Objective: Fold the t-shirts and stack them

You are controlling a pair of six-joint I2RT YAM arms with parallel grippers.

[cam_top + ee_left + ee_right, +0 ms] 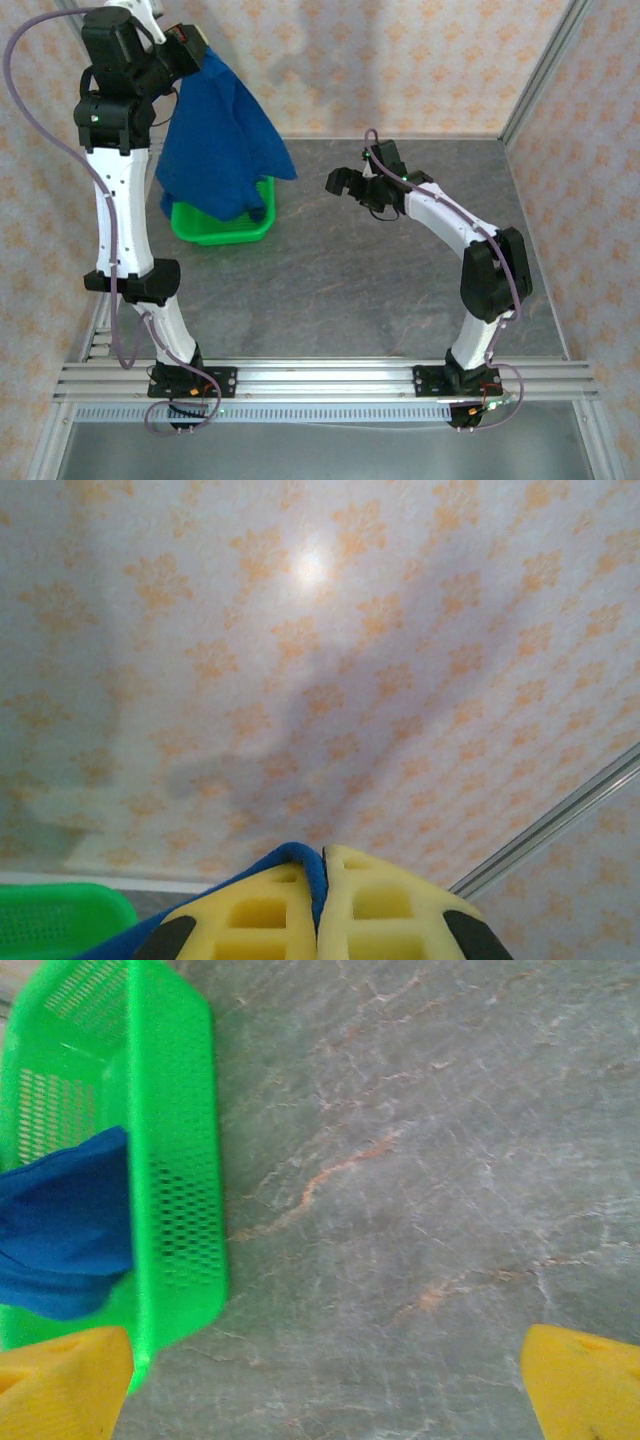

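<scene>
The blue t-shirt's lower end hangs down into the green basket, so next my left gripper lifts higher and pulls the t-shirt toward the table's near edge before it lays the t-shirt on the table.
The royal-blue t-shirt hangs in a long bunch from my left gripper, raised high at the back left. Its lower end dips into the green basket. In the left wrist view my left gripper is shut, with a fold of the blue t-shirt pinched between its yellow fingers. My right gripper hovers over the middle of the table, to the right of the basket, open with nothing between its fingers. The right wrist view shows the t-shirt inside the basket.
The grey marbled table stretches in front of and to the right of the basket. Patterned walls close in the back and both sides. An aluminium rail carries both arm bases at the near edge.
</scene>
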